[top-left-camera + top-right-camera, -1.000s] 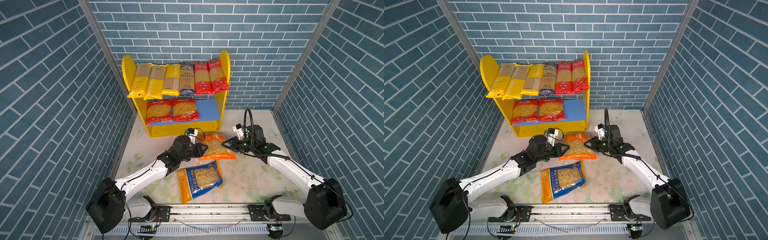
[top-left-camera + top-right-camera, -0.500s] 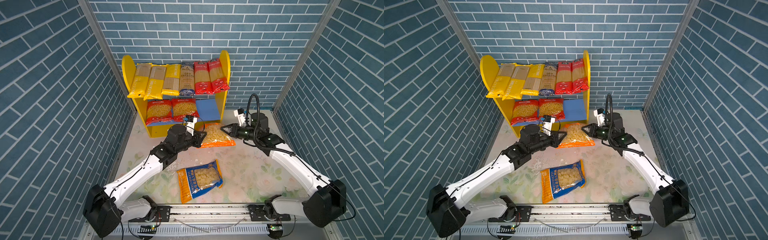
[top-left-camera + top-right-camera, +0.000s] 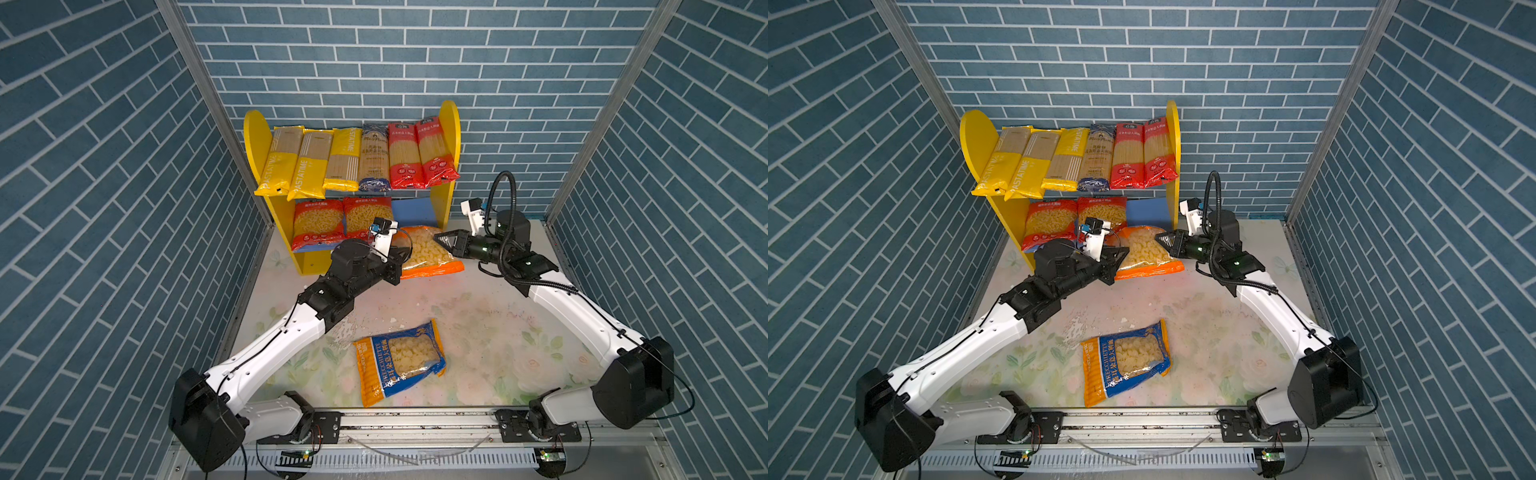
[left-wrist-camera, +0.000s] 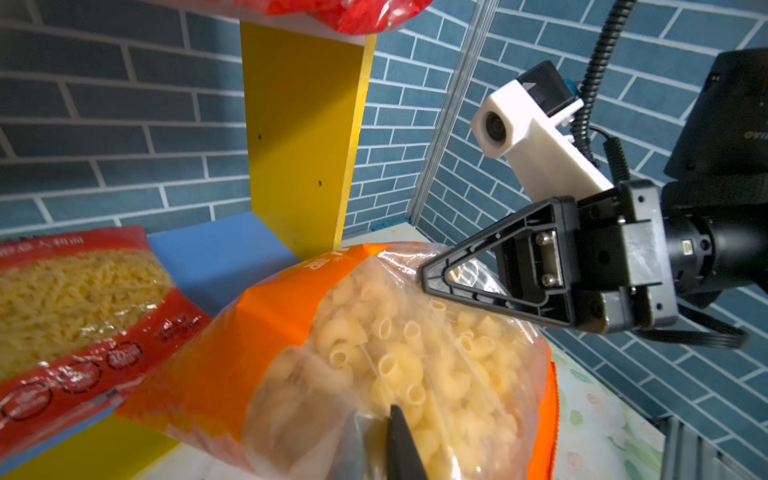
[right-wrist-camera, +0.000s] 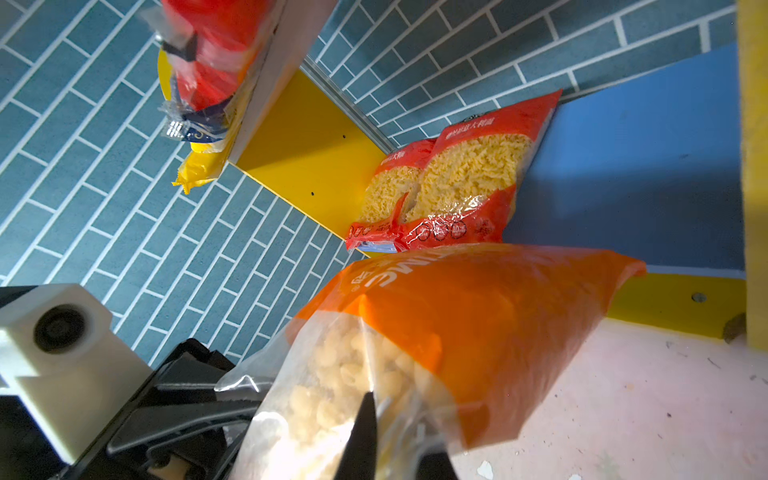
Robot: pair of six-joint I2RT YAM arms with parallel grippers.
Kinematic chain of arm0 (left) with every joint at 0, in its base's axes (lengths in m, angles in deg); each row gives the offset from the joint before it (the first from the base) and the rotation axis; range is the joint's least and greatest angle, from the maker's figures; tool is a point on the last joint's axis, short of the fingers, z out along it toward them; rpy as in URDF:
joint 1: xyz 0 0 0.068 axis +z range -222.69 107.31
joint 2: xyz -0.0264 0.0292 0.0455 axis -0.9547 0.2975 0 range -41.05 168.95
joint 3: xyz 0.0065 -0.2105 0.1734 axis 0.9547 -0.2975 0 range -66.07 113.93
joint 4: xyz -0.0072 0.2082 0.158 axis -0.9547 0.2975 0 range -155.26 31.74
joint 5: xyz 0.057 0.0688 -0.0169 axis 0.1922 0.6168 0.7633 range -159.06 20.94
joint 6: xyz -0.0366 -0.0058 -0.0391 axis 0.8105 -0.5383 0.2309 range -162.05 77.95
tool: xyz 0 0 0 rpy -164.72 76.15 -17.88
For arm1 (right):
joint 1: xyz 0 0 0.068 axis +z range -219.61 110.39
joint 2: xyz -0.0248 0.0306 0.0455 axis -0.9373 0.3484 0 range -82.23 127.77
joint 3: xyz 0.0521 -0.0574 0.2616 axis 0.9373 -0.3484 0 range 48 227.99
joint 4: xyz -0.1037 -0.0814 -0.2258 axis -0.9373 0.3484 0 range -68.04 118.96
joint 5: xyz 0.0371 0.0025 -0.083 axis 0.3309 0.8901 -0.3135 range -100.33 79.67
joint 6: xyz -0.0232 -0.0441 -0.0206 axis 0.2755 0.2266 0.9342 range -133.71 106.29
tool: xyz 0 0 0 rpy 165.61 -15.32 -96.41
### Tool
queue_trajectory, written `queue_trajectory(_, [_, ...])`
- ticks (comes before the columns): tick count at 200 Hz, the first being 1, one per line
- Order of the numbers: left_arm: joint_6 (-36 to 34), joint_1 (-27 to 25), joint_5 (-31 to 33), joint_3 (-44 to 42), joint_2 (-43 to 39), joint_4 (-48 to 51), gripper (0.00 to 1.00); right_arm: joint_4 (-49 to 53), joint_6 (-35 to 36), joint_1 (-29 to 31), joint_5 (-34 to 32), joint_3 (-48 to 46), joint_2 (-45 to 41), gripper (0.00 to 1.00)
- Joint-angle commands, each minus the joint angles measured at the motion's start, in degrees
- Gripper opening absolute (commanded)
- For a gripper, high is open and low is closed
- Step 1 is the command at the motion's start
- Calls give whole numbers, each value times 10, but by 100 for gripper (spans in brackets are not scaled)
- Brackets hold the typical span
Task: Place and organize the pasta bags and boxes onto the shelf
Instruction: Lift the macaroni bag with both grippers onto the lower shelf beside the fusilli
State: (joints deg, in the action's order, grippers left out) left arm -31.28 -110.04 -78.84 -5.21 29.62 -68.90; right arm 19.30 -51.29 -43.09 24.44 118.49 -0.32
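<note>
The orange macaroni bag's top (image 3: 1127,232) faces the shelf's open blue space (image 3: 1148,212), so my right gripper should keep moving in and let go once the bag rests there.
An orange macaroni bag (image 3: 430,253) (image 3: 1148,254) hangs between both grippers, just in front of the shelf's bare blue lower board (image 3: 415,211) at its right end. My left gripper (image 3: 403,251) (image 4: 398,432) is shut on the bag's clear left edge. My right gripper (image 3: 438,240) (image 5: 366,415) is shut on its right edge. Two red short-pasta bags (image 3: 340,220) lean on the lower board's left part. Several spaghetti packs (image 3: 357,160) fill the upper tier. A blue-orange bag (image 3: 399,359) (image 3: 1126,359) lies flat on the table near the front.
The shelf's yellow right side panel (image 3: 451,141) (image 4: 303,137) stands close behind the held bag. Brick-patterned walls enclose the table on three sides. The arms' rail (image 3: 415,419) runs along the front edge.
Both grippers have lifted the orange bag off the table and carried it back towards the shelf's lower tier. The blue-orange bag has not moved.
</note>
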Motion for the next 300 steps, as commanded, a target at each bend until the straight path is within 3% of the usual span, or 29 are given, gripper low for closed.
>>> queue_trajectory(1, [-87, -5, -24, 27, 0, -77, 0, -141, 43, -7, -44, 37, 7, 0])
queue_trajectory(136, [-352, -2, 116, 23, 149, -282, 0, -421, 187, -1, -209, 13, 147, 0])
queue_trajectory(174, [-340, 29, 133, 33, 199, -329, 0, -438, 212, 1, -246, 30, 192, 0])
queue_trajectory(294, [-342, 64, 146, 129, 345, -330, 0, -395, 243, 11, -334, 118, 297, 0])
queue_trajectory(300, [-336, 65, 145, 134, 356, -323, 0, -391, 242, 11, -335, 116, 300, 4])
